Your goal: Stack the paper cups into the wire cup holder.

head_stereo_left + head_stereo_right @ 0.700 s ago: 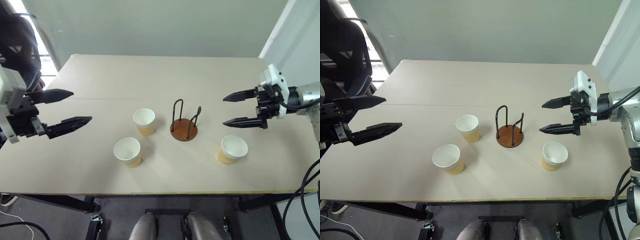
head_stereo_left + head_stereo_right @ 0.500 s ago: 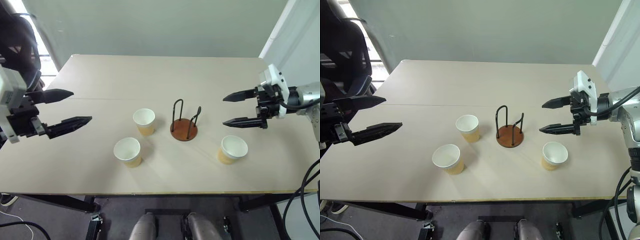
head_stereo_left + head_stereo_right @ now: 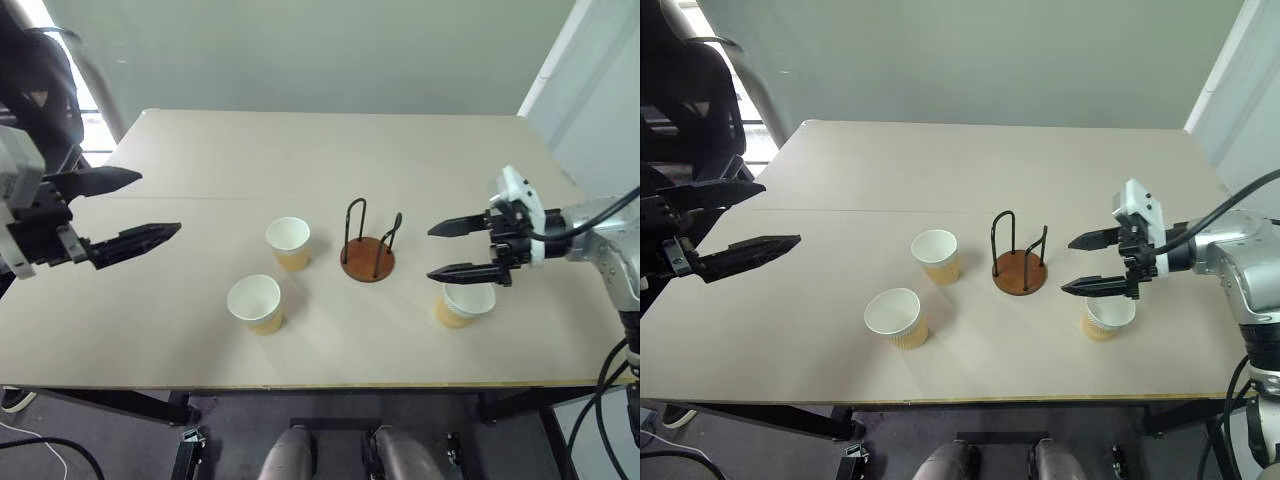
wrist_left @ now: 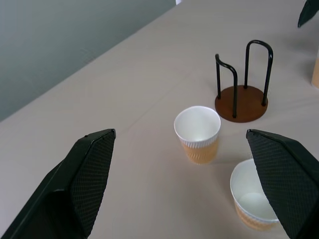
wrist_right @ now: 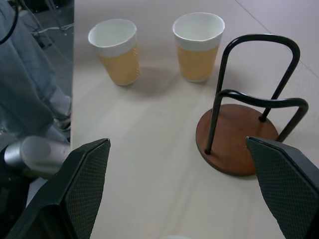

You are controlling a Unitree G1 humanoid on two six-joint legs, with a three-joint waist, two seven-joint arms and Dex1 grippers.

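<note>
The paper cup (image 3: 464, 304) will come to rest upright on the brown disc when I lower it, because a wide gap (image 3: 371, 240) separates the black wire loops.
Three paper cups stand upright on the table: one (image 3: 288, 243) left of the wire cup holder (image 3: 368, 250), one (image 3: 254, 303) nearer the front edge, and one (image 3: 465, 300) to the holder's right. The holder is empty, with black wire loops rising from a brown disc. My right gripper (image 3: 430, 253) is open and hovers just above the right cup, fingertips pointing towards the holder; its lower finger covers part of that cup's rim. Over the table's left side my left gripper (image 3: 160, 203) hangs open, well clear of the cups. The left wrist view shows the holder (image 4: 240, 99) and two cups (image 4: 198, 133) (image 4: 254, 201).
The beige table (image 3: 300, 150) has a seam running across its middle and bare surface behind the holder. A black chair (image 3: 35, 90) stands off the far left corner. A pale wall panel (image 3: 590, 70) rises at the right.
My right gripper has moved left and lower, from beside the table's right edge to just over the right cup. The left gripper has barely shifted. Cups and holder have not moved.
</note>
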